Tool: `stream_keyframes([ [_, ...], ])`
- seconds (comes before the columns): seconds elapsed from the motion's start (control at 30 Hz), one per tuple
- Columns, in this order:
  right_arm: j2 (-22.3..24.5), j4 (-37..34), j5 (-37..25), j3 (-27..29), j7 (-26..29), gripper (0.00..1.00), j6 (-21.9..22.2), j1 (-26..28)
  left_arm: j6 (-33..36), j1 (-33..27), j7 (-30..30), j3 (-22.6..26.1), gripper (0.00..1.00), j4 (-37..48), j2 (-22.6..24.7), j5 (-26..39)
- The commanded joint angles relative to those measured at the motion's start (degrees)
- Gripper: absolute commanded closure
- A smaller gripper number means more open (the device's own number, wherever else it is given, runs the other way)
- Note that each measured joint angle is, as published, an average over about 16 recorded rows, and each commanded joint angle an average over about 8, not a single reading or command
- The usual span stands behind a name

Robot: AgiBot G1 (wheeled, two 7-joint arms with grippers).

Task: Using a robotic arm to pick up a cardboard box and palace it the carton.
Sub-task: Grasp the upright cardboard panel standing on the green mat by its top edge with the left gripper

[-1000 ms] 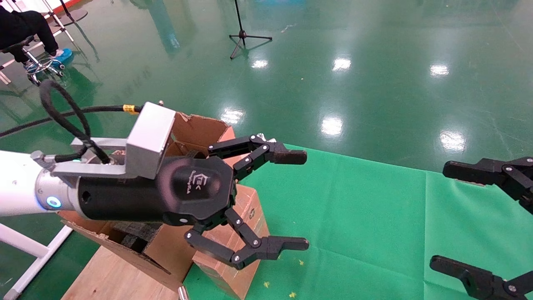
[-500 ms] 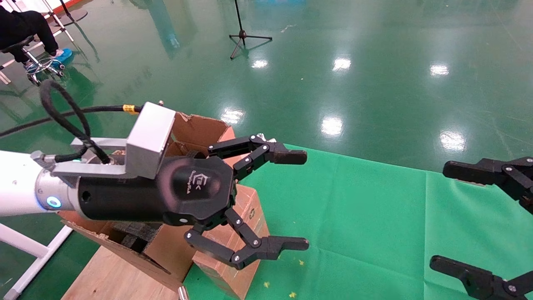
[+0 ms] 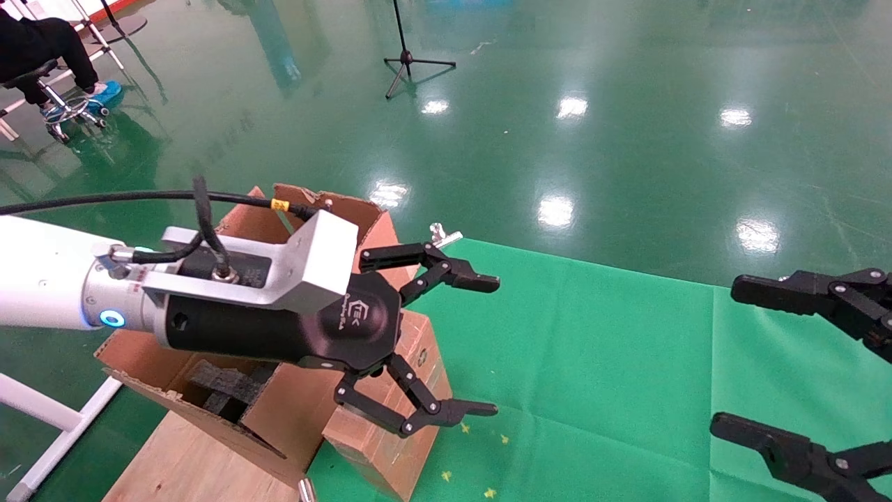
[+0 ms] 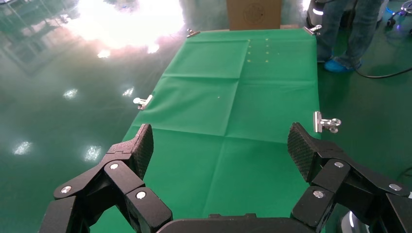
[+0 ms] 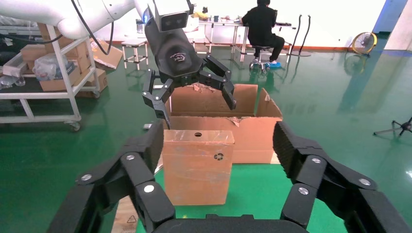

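Next, I pull back, tip my left gripper down and straddle the box's narrow top [image 3: 378, 388], because the gripper points level across the green cloth [image 3: 531, 355], past the cardboard box.
The small taped cardboard box [image 3: 380, 453] stands upright at the left edge of the green cloth [image 3: 592, 348], against the large flapped carton [image 3: 279, 418] with black foam [image 3: 223, 387] inside. The white left arm reaches over the carton. Its left gripper [image 3: 496, 345] is open and empty, hovering above and just past the box top. In the right wrist view the box [image 5: 197, 167] shows its recycling symbol, with the carton [image 5: 252, 128] behind and the left gripper [image 5: 199, 112] above. My right gripper [image 3: 728, 355] is open and empty at the right edge. The left wrist view shows only cloth between the open left gripper [image 4: 219, 141].
The carton stands on a wooden board [image 3: 188, 460]. Metal clips [image 3: 446, 237] hold the cloth's edges. A tripod [image 3: 408, 59] and a seated person [image 3: 42, 49] are far off on the green floor. Another box [image 4: 254, 13] sits at the cloth's far end.
The left arm has rolled its wrist and dropped a little, so its open fingers sit lower and closer to the box top. The right gripper has shifted slightly.
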Motion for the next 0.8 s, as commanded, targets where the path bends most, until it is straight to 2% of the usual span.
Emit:
stream_keyframes([
  [0.03,0.0,0.0,0.0,0.0,0.0,1.0,0.0,0.0,0.2,0.2,0.4,-0.2,0.0,0.2,0.0,-0.5],
  [0.17,0.0,0.0,0.0,0.0,0.0,1.0,0.0,0.0,-1.5,-2.8,-3.1,1.9,0.0,-0.3,-0.2,6.7],
  [0.37,0.0,0.0,0.0,0.0,0.0,1.0,0.0,0.0,-1.7,-11.9,-14.6,7.0,0.0,-0.9,2.0,21.0],
  [0.6,0.0,0.0,0.0,0.0,0.0,1.0,0.0,0.0,2.5,-20.7,-33.0,11.7,0.0,-0.8,3.9,30.7],
  [0.8,0.0,0.0,0.0,0.0,0.0,1.0,0.0,0.0,5.2,-25.8,-50.1,17.1,0.0,-0.8,4.9,33.2],
])
